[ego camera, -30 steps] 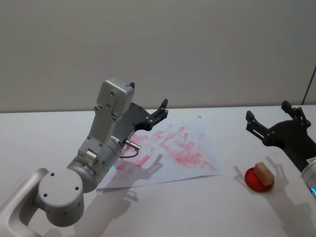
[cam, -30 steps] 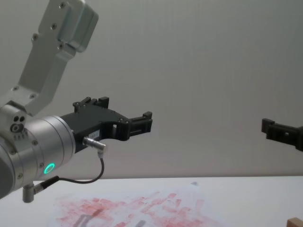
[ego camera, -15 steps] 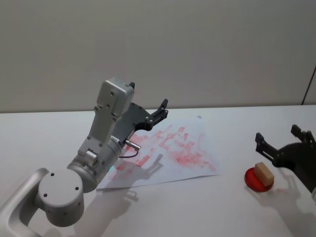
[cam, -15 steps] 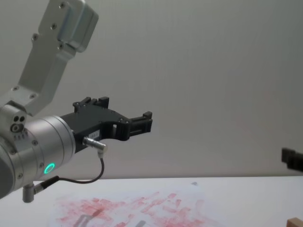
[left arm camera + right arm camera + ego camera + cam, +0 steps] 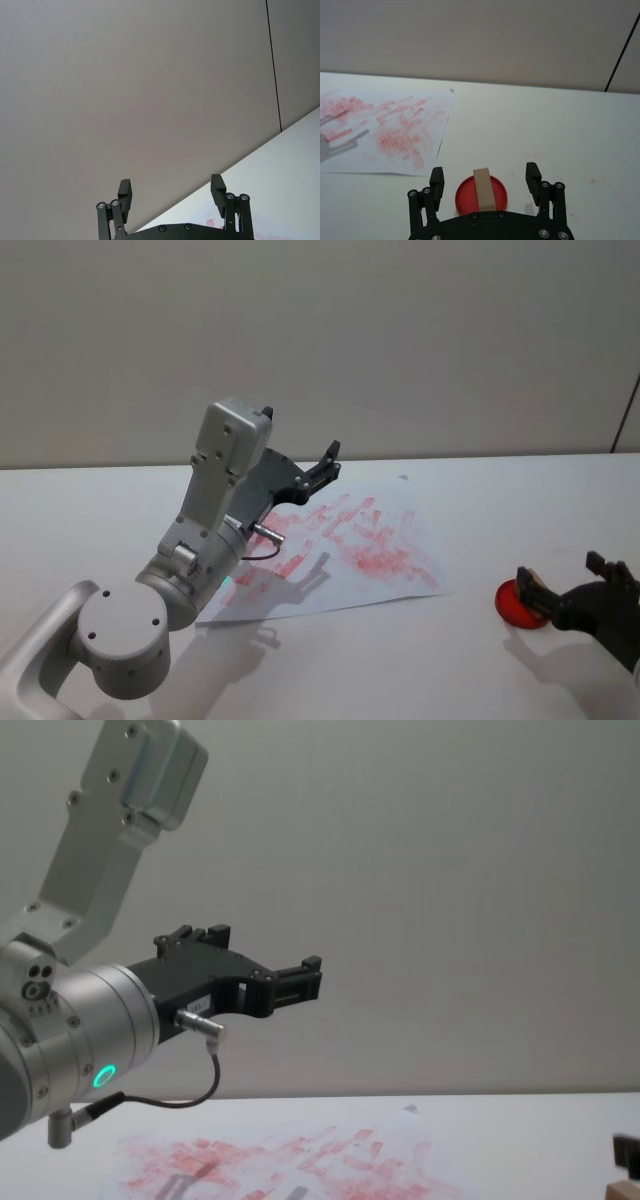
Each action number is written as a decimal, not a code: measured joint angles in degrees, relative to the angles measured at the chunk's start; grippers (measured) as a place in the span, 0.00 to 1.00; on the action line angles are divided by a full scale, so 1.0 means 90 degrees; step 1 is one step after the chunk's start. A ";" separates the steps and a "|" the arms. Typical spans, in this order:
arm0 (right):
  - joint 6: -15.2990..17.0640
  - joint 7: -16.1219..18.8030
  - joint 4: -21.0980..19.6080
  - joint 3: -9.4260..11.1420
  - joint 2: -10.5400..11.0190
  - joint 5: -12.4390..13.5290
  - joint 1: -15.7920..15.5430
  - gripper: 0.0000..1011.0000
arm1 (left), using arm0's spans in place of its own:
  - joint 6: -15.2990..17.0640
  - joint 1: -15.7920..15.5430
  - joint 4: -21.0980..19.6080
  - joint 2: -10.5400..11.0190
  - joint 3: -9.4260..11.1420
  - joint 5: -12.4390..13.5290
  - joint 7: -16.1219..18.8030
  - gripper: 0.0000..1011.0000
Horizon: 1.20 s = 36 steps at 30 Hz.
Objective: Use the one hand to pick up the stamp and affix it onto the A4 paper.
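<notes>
I expect the stamp (image 5: 484, 190) to come free and leave the ink pad behind when I lift, because the red ink pad (image 5: 466, 196) shows on both sides of the stamp.
The stamp (image 5: 484, 191), a light-brown wooden block, stands on a round red ink pad (image 5: 497, 200) at the table's right. My right gripper (image 5: 485, 174) is low over it and open, one finger on each side of the block without touching it. From the head view this gripper (image 5: 560, 575) hides most of the stamp, and the ink pad (image 5: 512, 606) shows beside it. The chest view catches a corner of the stamp (image 5: 626, 1190). The A4 paper (image 5: 350, 540), full of red prints, lies mid-table. My left gripper (image 5: 325, 462) hangs open above the paper's far side.
The white table (image 5: 480, 500) stretches bare between the paper and the ink pad. The raised left arm (image 5: 215, 510) with its looped cable stands over the paper's left half. A plain wall (image 5: 400, 340) closes the back.
My right gripper has come down and nearer, from above and behind the ink pad to straddling the stamp. The left arm has not moved.
</notes>
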 joint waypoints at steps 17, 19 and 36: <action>0.0746 0.0287 0.0303 -0.0080 -0.0063 -0.0278 0.0217 0.99 | 0.0000 0.0000 0.0000 0.0000 0.0000 0.0000 0.0000 0.99; 0.0790 0.0352 0.0376 -0.0087 -0.0082 -0.0337 0.0287 0.99 | 0.0000 0.0000 0.0000 0.0000 0.0000 0.0000 0.0000 0.99; 0.0937 0.0642 0.0715 -0.0118 -0.0175 -0.0578 0.0595 0.80 | 0.0000 0.0000 0.0000 0.0000 0.0000 0.0000 0.0000 0.99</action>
